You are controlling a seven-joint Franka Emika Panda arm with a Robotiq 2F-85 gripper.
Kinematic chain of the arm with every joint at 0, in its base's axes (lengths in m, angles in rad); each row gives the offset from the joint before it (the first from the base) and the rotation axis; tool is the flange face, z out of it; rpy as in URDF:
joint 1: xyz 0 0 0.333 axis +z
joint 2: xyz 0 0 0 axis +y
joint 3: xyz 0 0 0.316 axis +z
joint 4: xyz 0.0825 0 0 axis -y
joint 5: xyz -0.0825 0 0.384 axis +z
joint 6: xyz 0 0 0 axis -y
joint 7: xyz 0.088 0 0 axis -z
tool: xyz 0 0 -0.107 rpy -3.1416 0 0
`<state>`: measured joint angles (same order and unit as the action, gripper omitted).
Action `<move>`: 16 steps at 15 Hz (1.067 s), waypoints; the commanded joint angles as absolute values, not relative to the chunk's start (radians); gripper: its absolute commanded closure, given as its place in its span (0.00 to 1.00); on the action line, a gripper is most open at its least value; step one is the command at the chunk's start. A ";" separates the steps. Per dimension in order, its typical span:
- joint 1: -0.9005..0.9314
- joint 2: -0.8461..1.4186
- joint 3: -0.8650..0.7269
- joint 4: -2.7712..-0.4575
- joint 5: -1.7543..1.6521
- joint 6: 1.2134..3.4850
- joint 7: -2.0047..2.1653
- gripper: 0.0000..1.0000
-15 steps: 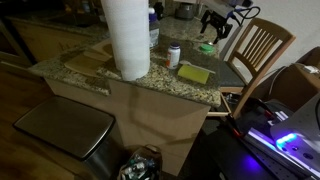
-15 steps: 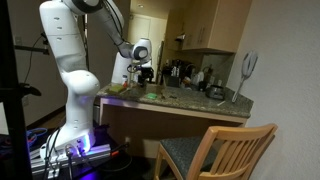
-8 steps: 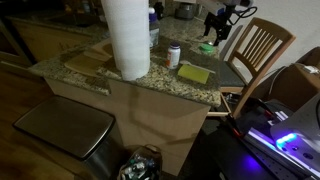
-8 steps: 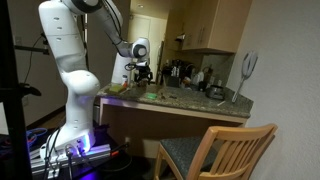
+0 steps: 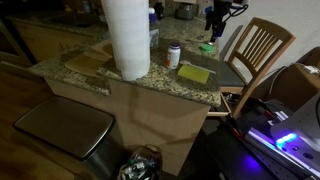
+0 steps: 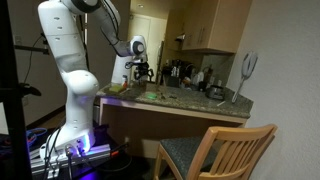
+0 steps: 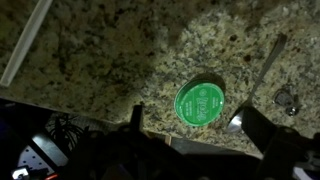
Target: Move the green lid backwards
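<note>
The spoon's bowl comes in at a slant between my gripper's open fingers. Next, I turn my gripper and move it over to straddle only the green lid before I lower it.
The green lid is a flat round bright green disc lying on the speckled granite counter. In the wrist view it sits between and just beyond my two dark fingers. In an exterior view the green lid lies near the counter's far right end, beyond the yellow block. My gripper is open and empty, hovering above the lid without touching it. It also shows raised over the counter in both exterior views.
A metal spoon lies just right of the lid. A white bottle, a yellow sponge-like block and a tall paper towel roll stand on the counter. A wooden chair is beside the counter's end.
My gripper has turned and shifted a little above the counter. The lid has stayed in place on the counter.
</note>
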<state>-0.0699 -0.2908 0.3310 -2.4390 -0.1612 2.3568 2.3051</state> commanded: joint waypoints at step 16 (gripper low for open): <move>-0.129 -0.276 0.145 -2.377 -0.172 2.281 2.599 0.00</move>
<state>-0.1577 -0.2767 0.1727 -2.3790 -0.1627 2.2851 2.5932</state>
